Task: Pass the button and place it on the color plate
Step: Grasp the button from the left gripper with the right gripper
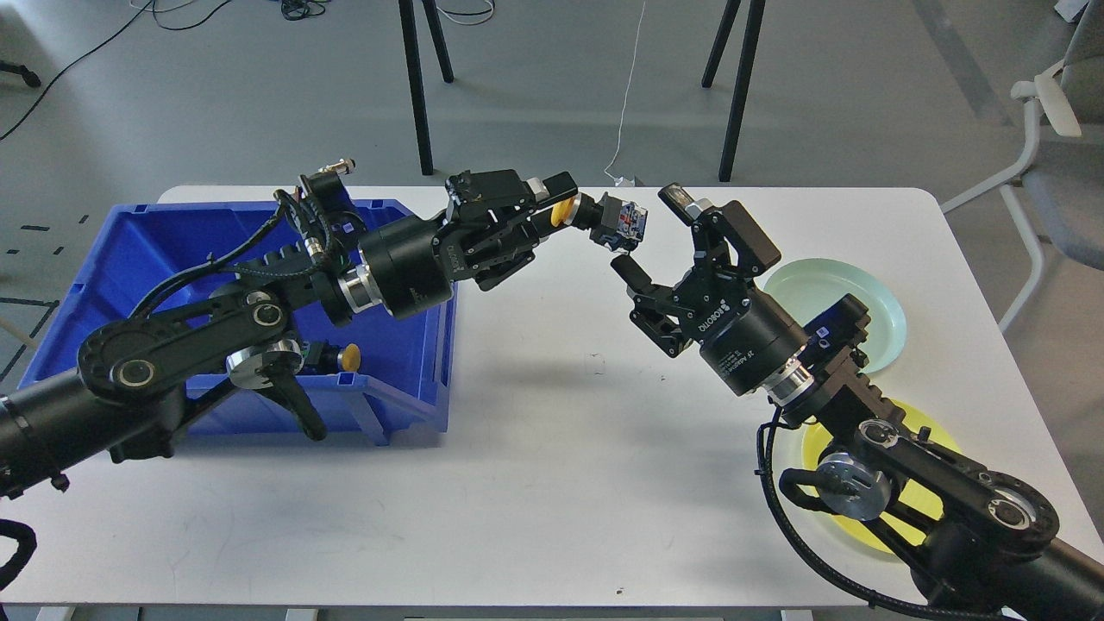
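The push button (586,213) should tip over onto its side when I put it cap down, because the bulky contact block (627,222) is far from the small yellow cap.
My left gripper (561,205) is shut on a push button (595,216) with a yellow cap, black body and a contact block at its far end, and holds it in the air above the table's middle. My right gripper (655,233) is open. Its fingers stand on either side of the button's far end without closing on it. A yellow plate (936,431) lies at the right under my right arm. A pale green plate (819,289) lies behind it.
A blue bin (155,250) stands at the left with another yellow-capped button (338,357) inside. The white table (552,483) reaches the front edge. Chair legs and a chair stand on the floor beyond the table.
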Tool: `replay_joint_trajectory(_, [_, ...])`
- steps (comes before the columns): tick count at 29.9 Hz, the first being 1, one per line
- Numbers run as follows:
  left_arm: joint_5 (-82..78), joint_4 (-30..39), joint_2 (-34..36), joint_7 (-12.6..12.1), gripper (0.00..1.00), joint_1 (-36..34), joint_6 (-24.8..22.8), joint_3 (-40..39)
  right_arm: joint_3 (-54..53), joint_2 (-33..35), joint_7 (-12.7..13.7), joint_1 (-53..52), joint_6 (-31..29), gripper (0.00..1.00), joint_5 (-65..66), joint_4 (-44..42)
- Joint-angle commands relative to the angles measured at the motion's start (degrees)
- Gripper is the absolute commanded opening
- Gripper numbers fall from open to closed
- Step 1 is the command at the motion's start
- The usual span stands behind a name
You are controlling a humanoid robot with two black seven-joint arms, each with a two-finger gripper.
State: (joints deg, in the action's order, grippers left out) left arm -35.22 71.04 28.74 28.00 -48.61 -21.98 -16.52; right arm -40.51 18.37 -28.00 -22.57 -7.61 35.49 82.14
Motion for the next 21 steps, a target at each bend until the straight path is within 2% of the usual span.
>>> replay_joint_trajectory(1, [0.0,0.0,0.0,0.0,0.23,0.0,0.0,0.0,0.0,-1.3,0.0,-0.6,0.0,0.99,-0.3,-1.1])
replay_joint_trajectory(17, [0.0,0.0,0.0,0.0,0.23,0.0,0.0,0.0,0.8,-5.0,0.0,-2.0,0.6,0.97,-0.8,-2.4])
replay_joint_trajectory(19, [0.0,0.0,0.0,0.0,0.23,0.0,0.1,0.0,0.8,-5.0,0.0,-2.1,0.5,0.94,-0.8,-2.3])
replay_joint_trajectory(21, [0.0,0.0,0.0,0.0,0.23,0.0,0.1,0.0,0.8,-5.0,0.0,-2.0,0.5,0.84,-0.9,-2.3])
